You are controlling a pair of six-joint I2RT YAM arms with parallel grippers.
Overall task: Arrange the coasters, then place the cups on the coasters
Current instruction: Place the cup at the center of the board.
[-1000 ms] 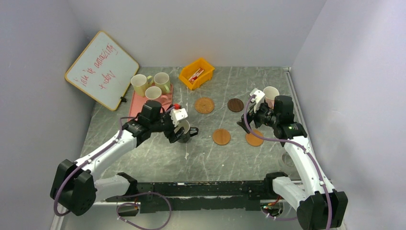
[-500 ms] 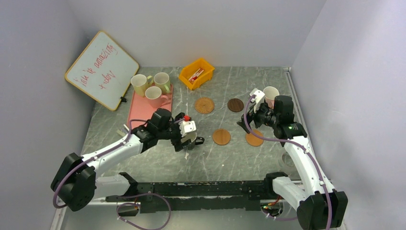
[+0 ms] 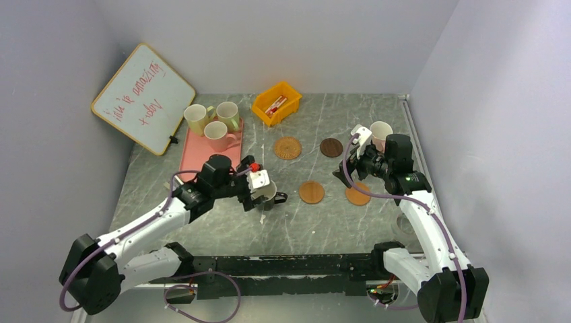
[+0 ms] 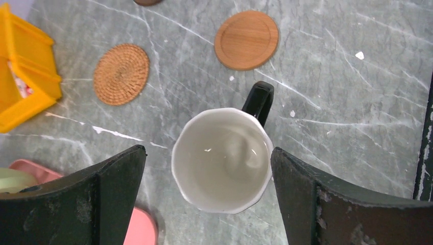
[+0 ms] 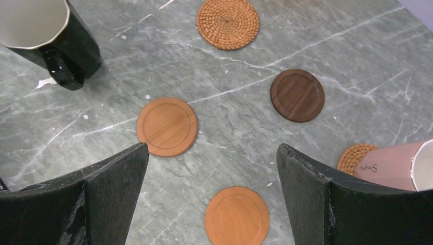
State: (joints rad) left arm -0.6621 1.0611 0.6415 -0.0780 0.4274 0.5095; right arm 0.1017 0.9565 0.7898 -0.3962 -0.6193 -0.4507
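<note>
The black cup's handle (image 3: 281,198) faces my open right gripper, which should keep advancing until its fingers straddle it, then close.
A black cup (image 4: 222,161) with a whitish inside stands upright on the table, its handle (image 4: 258,100) pointing right. My left gripper (image 4: 207,153) is open above the black cup (image 3: 271,196) without holding it. My right gripper (image 5: 212,148) is open and empty above a plain orange coaster (image 5: 236,215). A second orange coaster (image 5: 166,126), a dark brown coaster (image 5: 297,95) and a woven coaster (image 5: 227,23) lie around it. A pink cup (image 5: 390,166) sits on another woven coaster (image 5: 352,155).
A pink tray (image 3: 196,151) at the back left carries two pale green cups (image 3: 196,118) (image 3: 227,114) and a pink cup (image 3: 217,132). A yellow bin (image 3: 276,102) stands behind the coasters. A whiteboard (image 3: 143,97) leans on the left wall.
The black cup has shifted slightly right and nearer and now stands free. My left jaws have widened off it and the arm has drawn back a little. The right arm has not moved.
</note>
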